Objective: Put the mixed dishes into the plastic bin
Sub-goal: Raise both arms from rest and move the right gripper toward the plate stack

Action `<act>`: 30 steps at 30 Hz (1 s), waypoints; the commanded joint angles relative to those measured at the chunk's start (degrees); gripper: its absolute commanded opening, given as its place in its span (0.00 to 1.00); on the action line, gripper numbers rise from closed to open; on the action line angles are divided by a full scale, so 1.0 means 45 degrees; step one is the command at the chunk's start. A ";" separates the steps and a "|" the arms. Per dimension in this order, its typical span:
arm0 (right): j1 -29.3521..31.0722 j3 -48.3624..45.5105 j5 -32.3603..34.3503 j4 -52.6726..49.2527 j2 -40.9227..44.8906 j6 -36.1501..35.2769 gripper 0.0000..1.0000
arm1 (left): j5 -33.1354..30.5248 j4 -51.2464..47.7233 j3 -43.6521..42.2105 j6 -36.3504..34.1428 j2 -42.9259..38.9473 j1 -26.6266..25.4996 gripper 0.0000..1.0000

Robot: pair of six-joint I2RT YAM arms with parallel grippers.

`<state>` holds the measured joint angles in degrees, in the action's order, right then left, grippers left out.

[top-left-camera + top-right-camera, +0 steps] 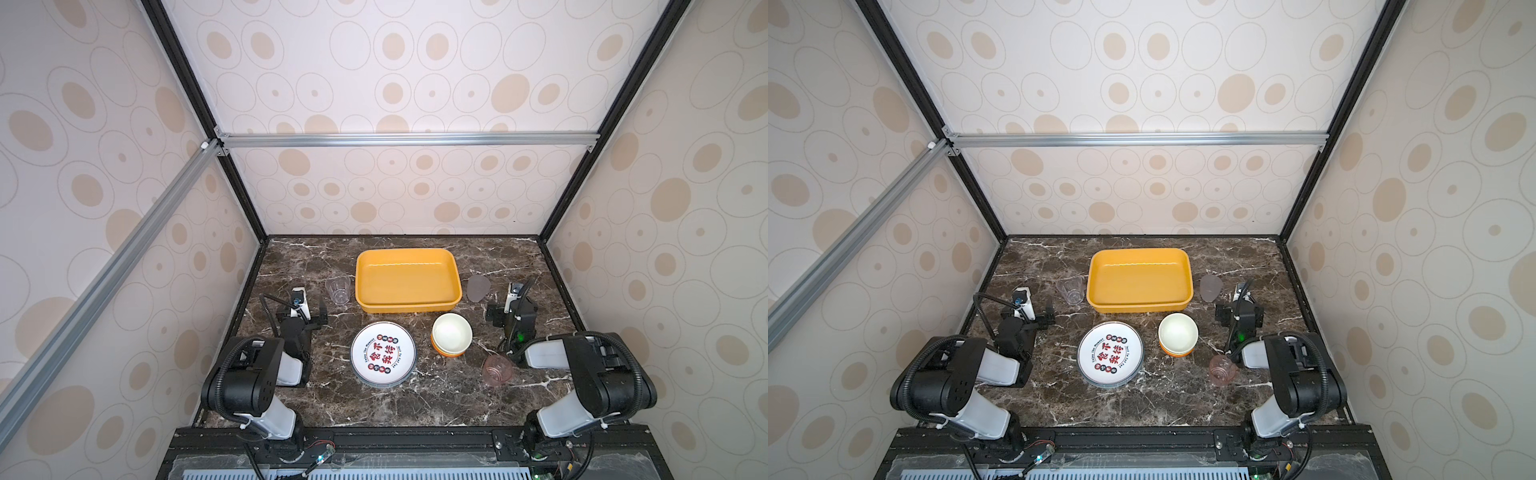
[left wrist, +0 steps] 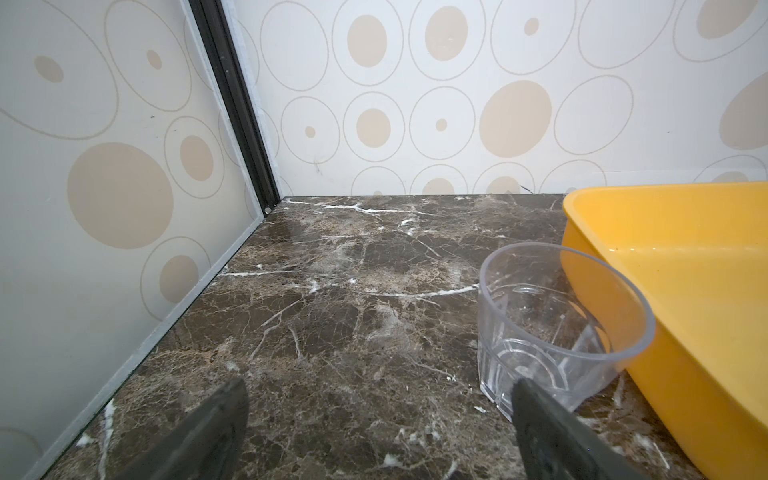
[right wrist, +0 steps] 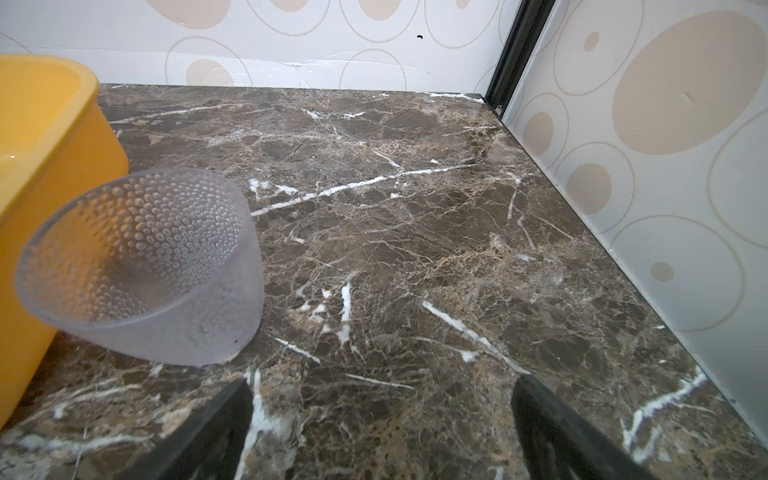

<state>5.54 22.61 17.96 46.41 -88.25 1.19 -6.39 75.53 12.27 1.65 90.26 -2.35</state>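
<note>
The white plate is lying flat on the plates stacked [image 1: 385, 385] under it, so my right gripper should push its far edge [image 1: 404, 330] toward my left gripper for a grip.
The empty yellow plastic bin [image 1: 405, 278] [image 1: 1138, 278] sits at the back centre. A clear cup [image 1: 338, 289] [image 2: 552, 320] stands left of it and a dimpled grey cup [image 1: 478, 288] [image 3: 145, 266] leans at its right. In front lie a white plate with Chinese characters [image 1: 383, 353], stacked cream-and-orange bowls [image 1: 451, 333] and a pink cup [image 1: 496, 370]. My left gripper [image 1: 302, 309] [image 2: 378, 386] is open, just short and left of the clear cup. My right gripper [image 1: 513, 305] [image 3: 382, 386] is open over bare marble, right of the grey cup.
The dark marble tabletop [image 1: 415, 399] is boxed in by patterned walls at the back and both sides. A black frame rail [image 1: 395, 436] runs along the front, where both arm bases stand.
</note>
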 commanded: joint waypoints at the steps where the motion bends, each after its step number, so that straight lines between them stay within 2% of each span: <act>1: -0.0065 0.1037 -0.0031 -0.2553 0.1339 0.0076 1.00 | -0.0252 -0.0869 0.0476 -0.0157 -0.0740 0.0051 0.98; 6: -0.0068 0.1858 -0.0349 -0.4972 0.2799 0.0632 1.00 | -0.1027 -0.5136 0.2322 0.0360 -0.1920 0.0024 0.98; 11: -0.0064 0.2289 -0.1003 -0.6085 0.4338 0.2011 1.00 | -0.1625 -0.8101 0.3634 0.2062 -0.3086 0.0032 0.98; 14: -0.0097 0.3341 -0.1795 -0.7863 0.5101 0.3208 1.00 | -0.1615 -1.0965 0.4839 0.4038 -0.3657 0.0058 0.98; 16: -0.0100 0.4564 -0.2087 -1.0366 0.5428 0.4968 1.00 | -0.1602 -1.3466 0.5975 0.5974 -0.3826 0.0090 0.98; 18: -0.0184 0.5484 -0.2112 -1.2612 0.5492 0.6821 1.00 | -0.0633 -1.4692 0.6598 0.6432 -0.3895 0.0121 0.98; 20: -0.0282 0.5777 -0.3874 -1.2638 0.5480 0.6830 0.98 | 0.0481 -1.5349 0.6862 0.6571 -0.4082 0.0117 0.98; 23: -0.0275 0.6250 -0.6544 -1.2609 0.5286 0.7229 0.82 | 0.2372 -1.5917 0.6691 0.7001 -0.4730 0.0124 0.98; 25: -0.0092 0.7194 -0.7909 -1.3611 0.4848 0.7259 0.71 | 0.3282 -1.6896 0.6904 0.7133 -0.5062 0.0126 0.95; 26: 0.0082 0.7594 -0.8216 -1.4156 0.4647 0.7136 0.67 | 0.3592 -1.7456 0.7046 0.7152 -0.5160 0.0122 0.92; 30: 0.1334 0.9100 -0.8435 -1.5921 0.3877 0.6718 0.65 | 0.5078 -1.9741 0.7544 0.7134 -0.5528 0.0113 0.87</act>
<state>8.62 59.81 -14.09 -16.82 -69.45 31.07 9.02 -2.48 42.92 32.01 66.85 -2.13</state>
